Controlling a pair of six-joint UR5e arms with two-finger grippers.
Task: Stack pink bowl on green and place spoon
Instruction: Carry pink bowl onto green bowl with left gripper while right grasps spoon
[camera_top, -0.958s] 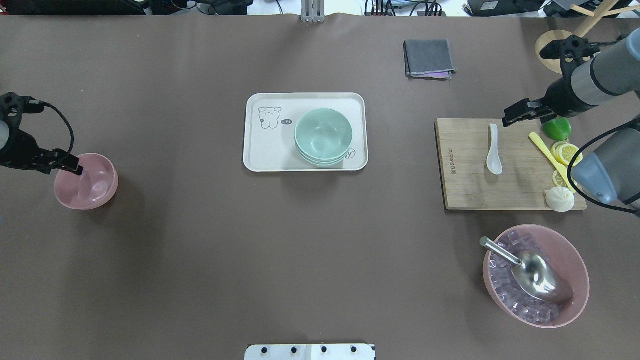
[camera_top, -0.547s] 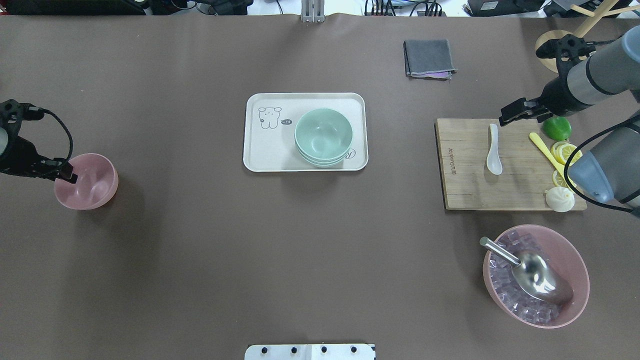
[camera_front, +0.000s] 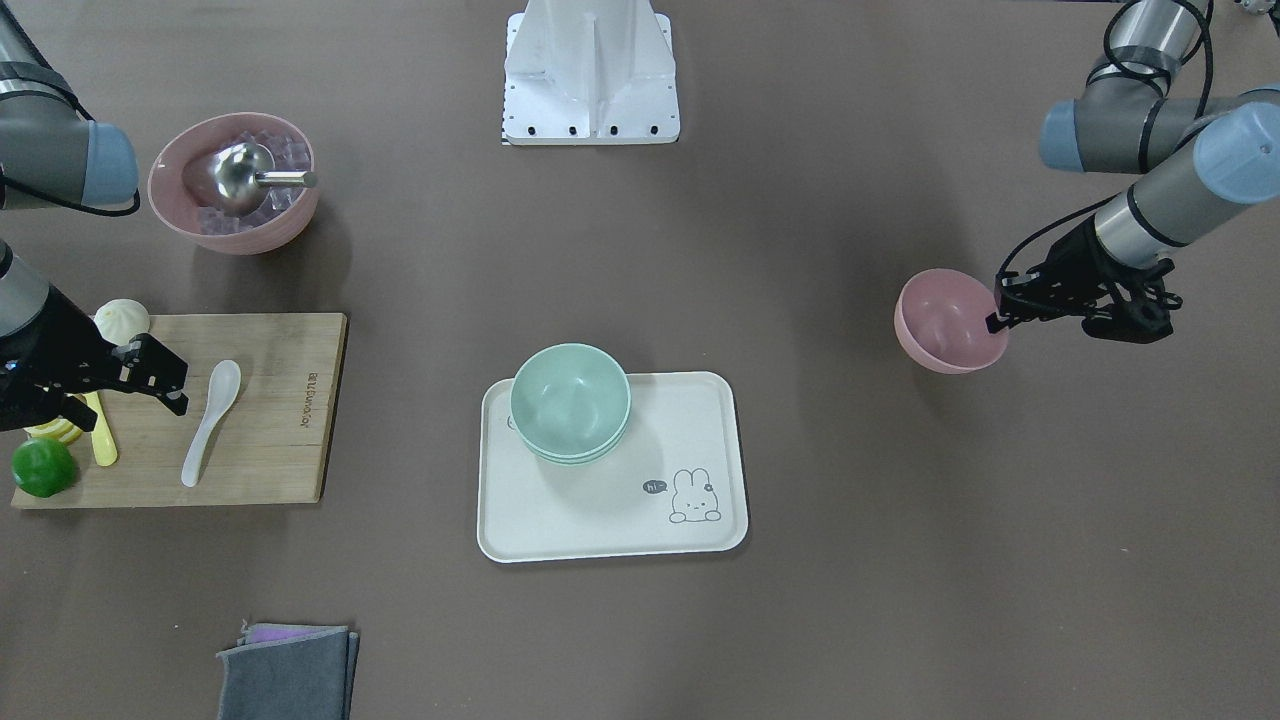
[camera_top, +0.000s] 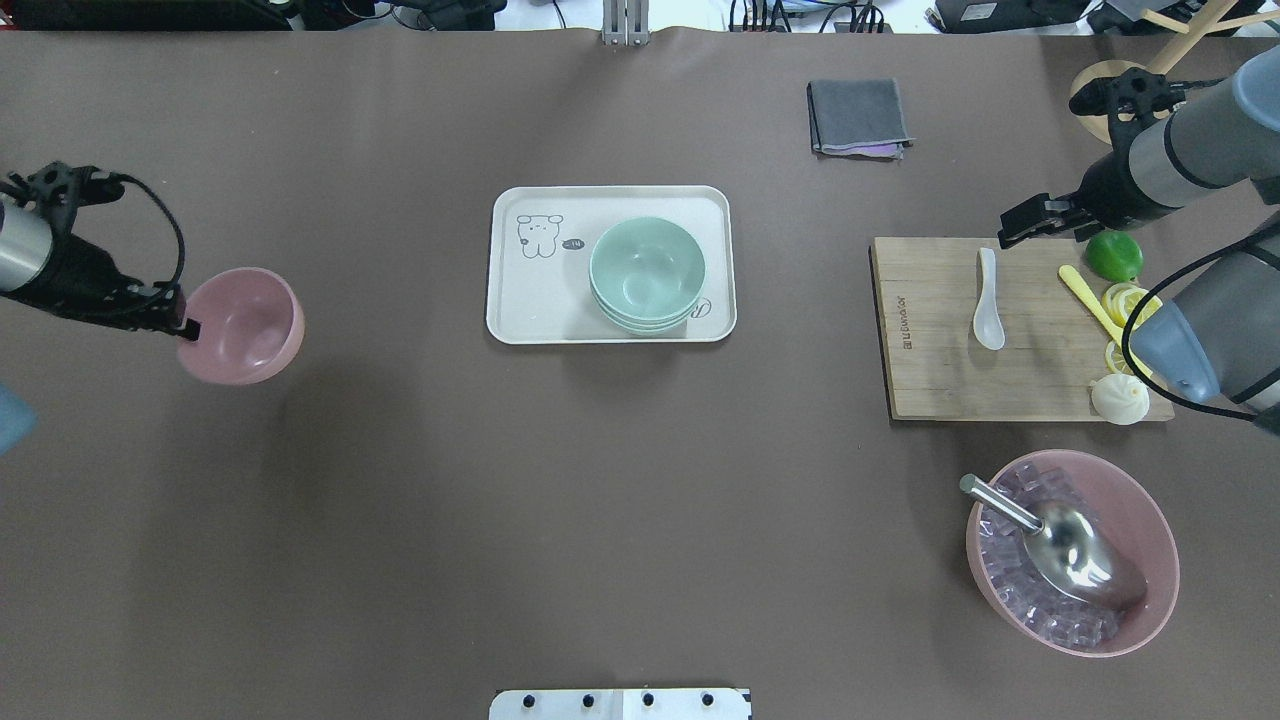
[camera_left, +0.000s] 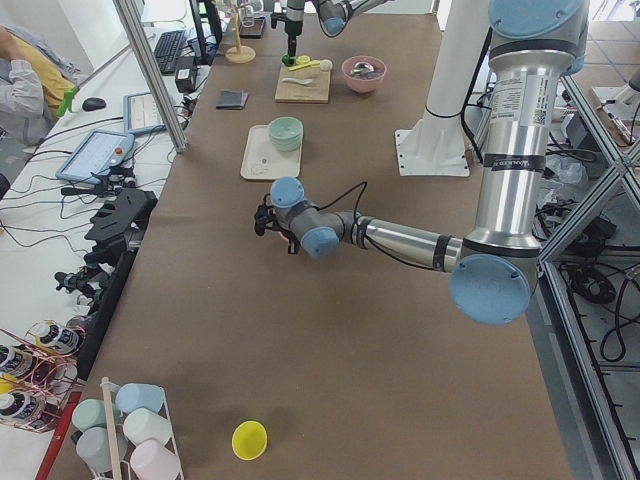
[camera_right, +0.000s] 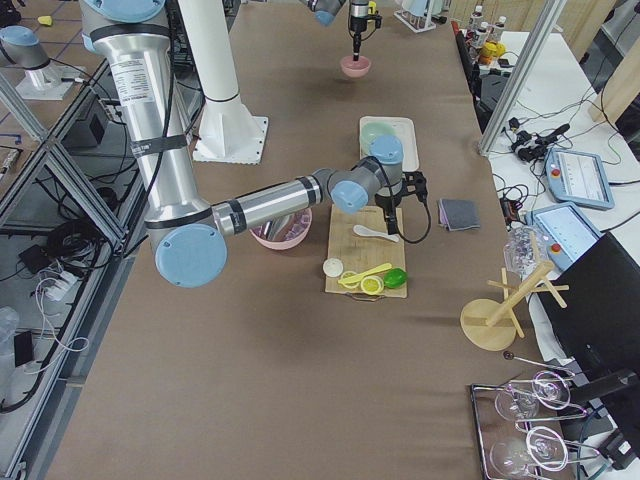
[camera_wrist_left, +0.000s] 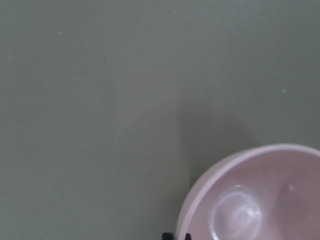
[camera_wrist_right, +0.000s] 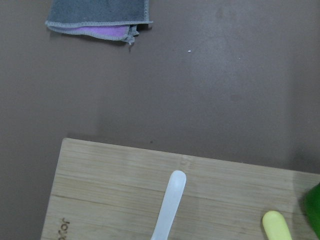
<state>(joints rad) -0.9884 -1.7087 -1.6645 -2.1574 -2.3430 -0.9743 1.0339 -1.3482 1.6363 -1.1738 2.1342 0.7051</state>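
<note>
The spoon's handle (camera_front: 198, 458) will stick out past the bowl's rim when I put the white spoon inside, because the spoon is longer than the small pink bowl (camera_front: 951, 322).
My left gripper (camera_top: 185, 325) is shut on the near rim of the small pink bowl (camera_top: 245, 325) and holds it tilted above the table, left of the tray; both also show in the front view, gripper (camera_front: 995, 320) and bowl (camera_front: 945, 320). The left wrist view shows the bowl's inside (camera_wrist_left: 260, 200). The stacked green bowls (camera_top: 647, 272) stand on the white tray (camera_top: 530, 300). The white spoon (camera_top: 988, 300) lies on the wooden cutting board (camera_top: 930, 370). My right gripper (camera_top: 1020, 228) is open and empty, hovering just beyond the spoon's handle end (camera_wrist_right: 167, 207).
A large pink bowl of ice cubes with a metal scoop (camera_top: 1070, 550) sits near the front right. A lime (camera_top: 1113, 257), a yellow knife, lemon slices and a bun (camera_top: 1118, 398) crowd the board's right side. A grey cloth (camera_top: 858, 117) lies at the back.
My left gripper closed on the pink bowl's rim, lifted it and carried it right, toward the tray. The right gripper stayed almost still, past the spoon's handle.
</note>
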